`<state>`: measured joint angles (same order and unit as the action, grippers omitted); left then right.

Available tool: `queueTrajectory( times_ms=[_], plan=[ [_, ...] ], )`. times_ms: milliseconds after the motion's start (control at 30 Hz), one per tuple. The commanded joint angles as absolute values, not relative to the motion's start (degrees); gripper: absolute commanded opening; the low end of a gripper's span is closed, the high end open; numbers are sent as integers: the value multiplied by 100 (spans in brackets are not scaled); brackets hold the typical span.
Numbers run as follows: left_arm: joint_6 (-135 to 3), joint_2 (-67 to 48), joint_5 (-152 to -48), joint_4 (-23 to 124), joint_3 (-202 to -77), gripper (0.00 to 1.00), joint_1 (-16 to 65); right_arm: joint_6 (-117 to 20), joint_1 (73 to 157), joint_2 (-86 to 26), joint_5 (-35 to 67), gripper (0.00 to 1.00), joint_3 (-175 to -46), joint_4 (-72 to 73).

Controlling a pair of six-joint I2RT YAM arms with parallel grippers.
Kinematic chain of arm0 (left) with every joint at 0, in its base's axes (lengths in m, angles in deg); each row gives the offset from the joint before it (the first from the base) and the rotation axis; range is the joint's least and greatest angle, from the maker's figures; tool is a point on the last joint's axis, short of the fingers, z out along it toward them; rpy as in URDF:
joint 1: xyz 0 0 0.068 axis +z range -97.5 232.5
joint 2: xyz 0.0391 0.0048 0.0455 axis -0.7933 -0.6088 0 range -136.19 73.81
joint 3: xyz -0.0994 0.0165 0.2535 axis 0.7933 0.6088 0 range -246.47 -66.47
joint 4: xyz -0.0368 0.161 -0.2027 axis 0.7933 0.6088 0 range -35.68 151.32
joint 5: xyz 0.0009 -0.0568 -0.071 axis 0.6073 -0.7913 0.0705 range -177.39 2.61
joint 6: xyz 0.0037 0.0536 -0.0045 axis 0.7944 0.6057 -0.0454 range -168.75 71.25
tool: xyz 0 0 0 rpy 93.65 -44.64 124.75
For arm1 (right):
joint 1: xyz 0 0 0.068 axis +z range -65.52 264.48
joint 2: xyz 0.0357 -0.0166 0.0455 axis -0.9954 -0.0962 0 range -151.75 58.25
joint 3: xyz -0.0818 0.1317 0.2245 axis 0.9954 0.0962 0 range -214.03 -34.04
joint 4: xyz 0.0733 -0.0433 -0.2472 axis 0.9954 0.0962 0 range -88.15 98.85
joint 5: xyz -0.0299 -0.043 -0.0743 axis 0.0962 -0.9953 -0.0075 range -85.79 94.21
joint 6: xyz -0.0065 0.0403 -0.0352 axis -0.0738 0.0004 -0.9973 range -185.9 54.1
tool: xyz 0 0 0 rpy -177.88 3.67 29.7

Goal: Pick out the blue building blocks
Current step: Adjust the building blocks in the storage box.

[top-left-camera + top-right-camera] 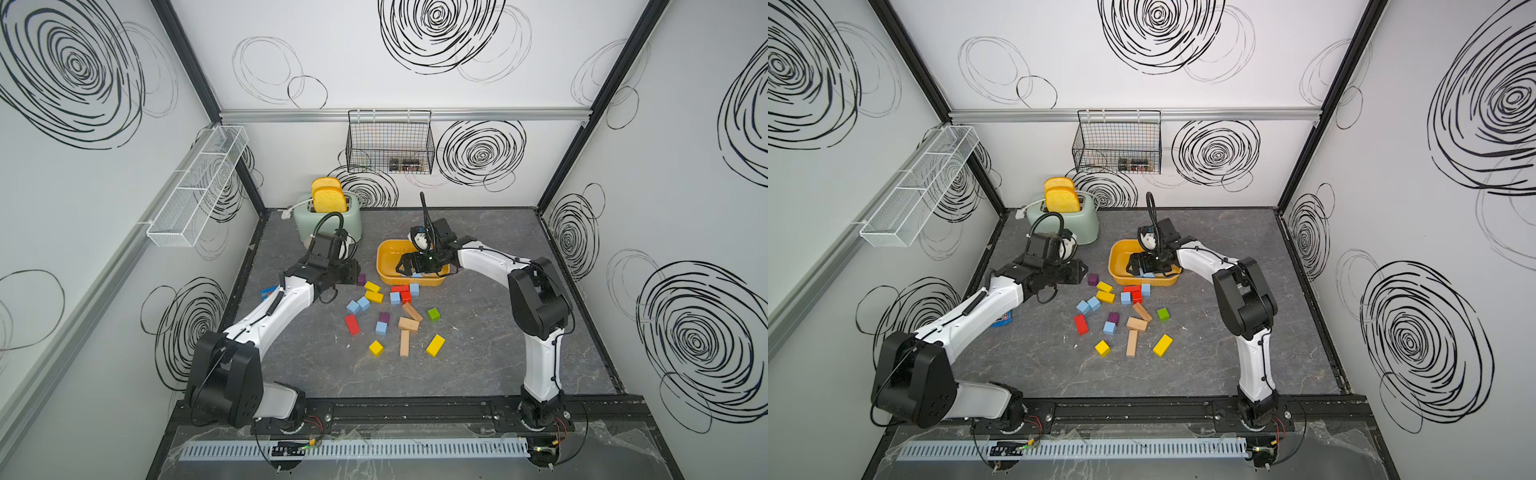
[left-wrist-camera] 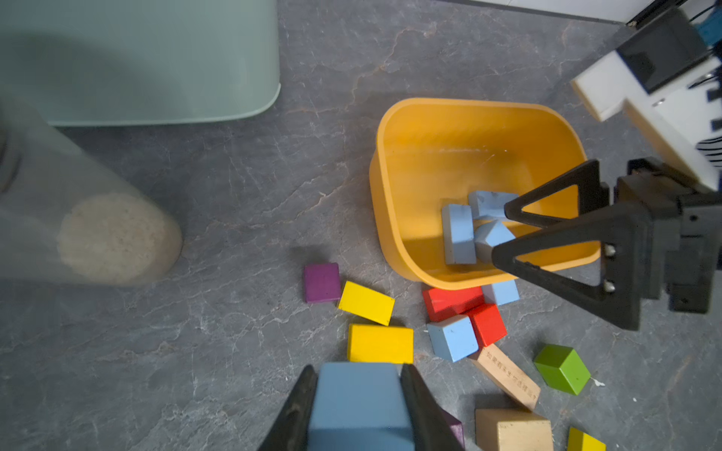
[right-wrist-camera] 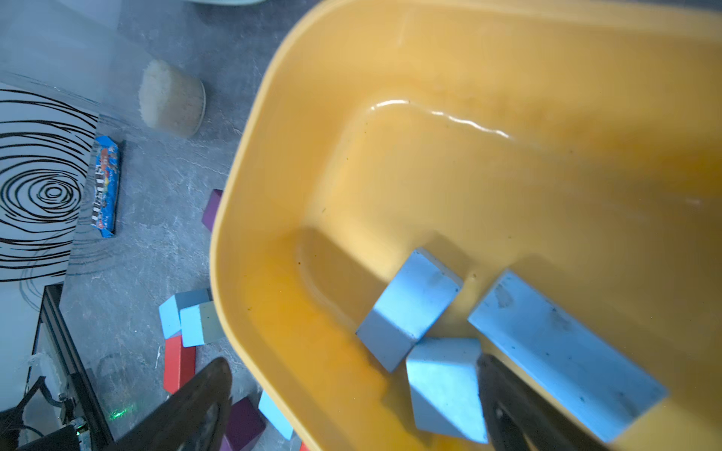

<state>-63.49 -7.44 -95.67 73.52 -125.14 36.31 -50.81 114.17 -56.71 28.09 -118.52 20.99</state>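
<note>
I should keep carrying the blue block with my left gripper to the yellow bin's far half (image 1: 397, 249), which is empty, until it hangs low inside there (image 1: 392, 254), then let it go.
A yellow bin (image 1: 388, 276) stands mid-table, and three blue building blocks (image 3: 410, 308) lie in its near corner, also seen in the left wrist view (image 2: 459, 234). My right gripper (image 3: 351, 390) hangs open over that corner (image 1: 409, 268); both fingers are above the bin. My left gripper (image 2: 357, 371) is shut on a blue block (image 2: 359, 406), left of the bin (image 1: 352, 274). Several more blue blocks (image 1: 358, 305) lie loose on the table in both top views (image 1: 1108, 328).
Yellow (image 1: 435, 345), red (image 1: 352, 324), green (image 1: 433, 314), purple (image 1: 384, 317) and plain wooden (image 1: 404, 343) blocks are scattered in front of the bin. A mint toaster (image 1: 328, 220) stands at the back left, a blue candy packet (image 1: 268, 292) under the left arm. A clear container with pale grains at the bottom lies nearby.
</note>
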Motion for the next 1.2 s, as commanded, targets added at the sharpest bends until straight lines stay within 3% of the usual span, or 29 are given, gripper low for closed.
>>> queueTrajectory(
  times_ms=[0,733,1167],
  plan=[
    [-6157,-902,-9670,7101,-12926,0,3490,-5052,11353,-5030,2758,98,-11639,1721],
    [-5834,-3196,-9712,6788,-14781,0,2492,-4792,10801,-2805,2392,98,-9191,1103],
    [-5982,-4541,-9265,6900,-15849,0,2312,-4858,10783,-2213,2297,98,-8589,1125]
  ],
)
